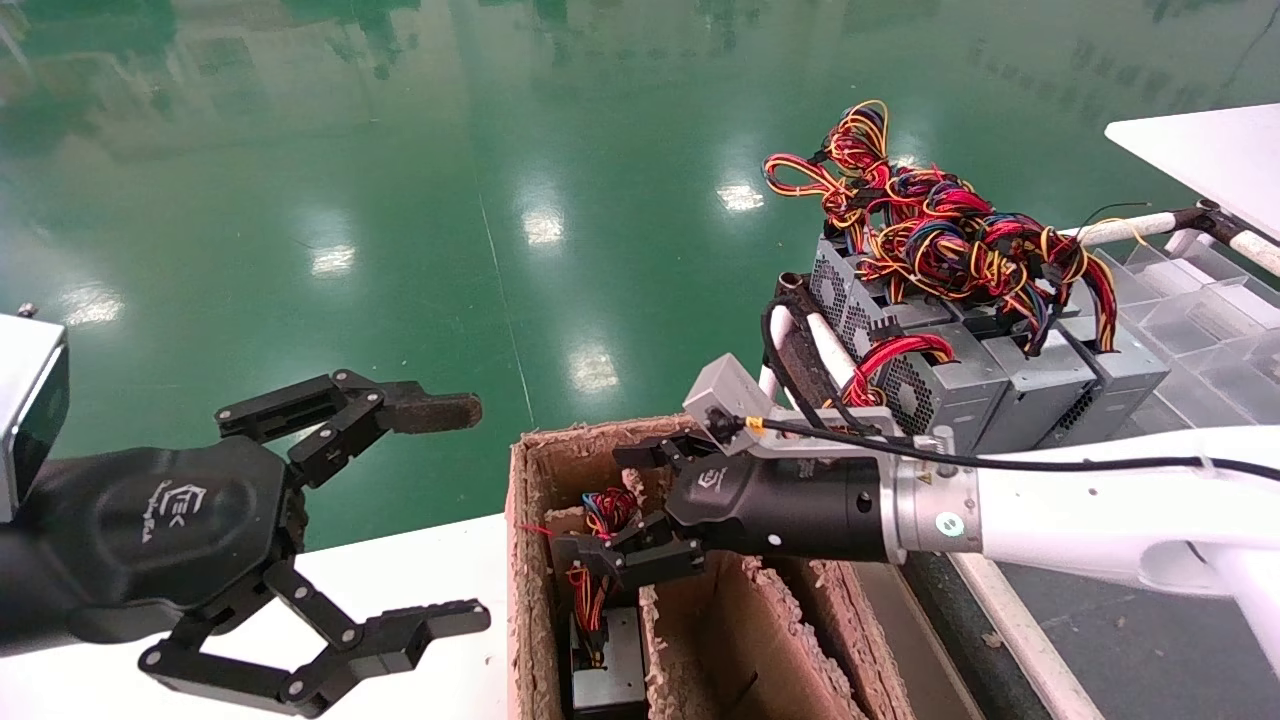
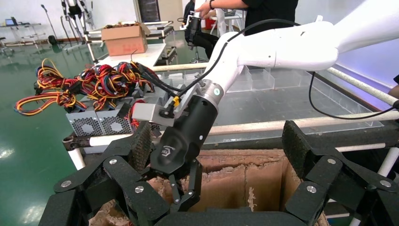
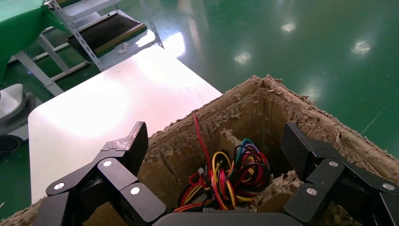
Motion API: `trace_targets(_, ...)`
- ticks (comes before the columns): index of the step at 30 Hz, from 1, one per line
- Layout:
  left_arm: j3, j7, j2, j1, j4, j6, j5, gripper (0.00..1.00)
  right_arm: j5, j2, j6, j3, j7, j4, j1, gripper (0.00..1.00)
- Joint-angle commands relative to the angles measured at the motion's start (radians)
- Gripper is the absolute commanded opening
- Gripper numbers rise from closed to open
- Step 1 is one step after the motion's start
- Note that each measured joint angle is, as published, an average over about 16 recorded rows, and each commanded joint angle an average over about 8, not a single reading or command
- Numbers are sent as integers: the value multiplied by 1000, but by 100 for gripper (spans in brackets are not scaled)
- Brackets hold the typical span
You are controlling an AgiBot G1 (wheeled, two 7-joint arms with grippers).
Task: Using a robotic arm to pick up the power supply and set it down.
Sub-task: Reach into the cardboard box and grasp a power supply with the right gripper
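The grey power supply [image 1: 609, 667] will hang tilted below the wires [image 1: 588, 602] when I lift the bunch of wires, because they run down into it.
A brown cardboard carton [image 1: 522, 560] with dividers stands on the white table. In its compartment nearest the left wall lies a grey power supply [image 1: 612, 662], with its red, yellow and black wires [image 3: 230, 179] bunched on top. My right gripper [image 1: 612, 508] hangs open just above that compartment, its fingers [image 3: 131, 143] straddling the wire bundle without touching it. The left wrist view shows the same right gripper [image 2: 181, 188] dipping over the carton's rim. My left gripper [image 1: 455, 515] is held open over the table's edge left of the carton, holding nothing.
Several more grey power supplies [image 1: 1000, 385] stand in a row on a rack at the back right, under a tangle of coloured wires [image 1: 940, 230]. Clear plastic bins [image 1: 1200, 310] sit beyond them. The carton's torn dividers [image 1: 790, 620] rise under the right wrist. Green floor lies beyond the table.
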Motion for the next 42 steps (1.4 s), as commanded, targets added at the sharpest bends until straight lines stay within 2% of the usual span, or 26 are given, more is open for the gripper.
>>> trace_targets(1, 0, 0, 0, 0, 0, 0, 0, 100, -10, -15, -4, -10, 11, -37, 17, 29)
trace_targets(3, 0, 0, 0, 0, 0, 0, 0, 100, -11, -18, -6, -10, 2, -53, 17, 4)
trace_targets(4, 0, 0, 0, 0, 0, 0, 0, 100, -11, -19, -6, -10, -3, -58, 17, 0)
trace_targets(17, 0, 0, 0, 0, 0, 0, 0, 100, -7, -18, 18, 0, -55, -89, -8, 0)
trace_targets(29, 0, 0, 0, 0, 0, 0, 0, 100, -25, -51, 60, -3, -94, -118, -8, 0)
trace_targets(42, 0, 0, 0, 0, 0, 0, 0, 100, -22, -54, 31, -6, -103, -151, 6, 0)
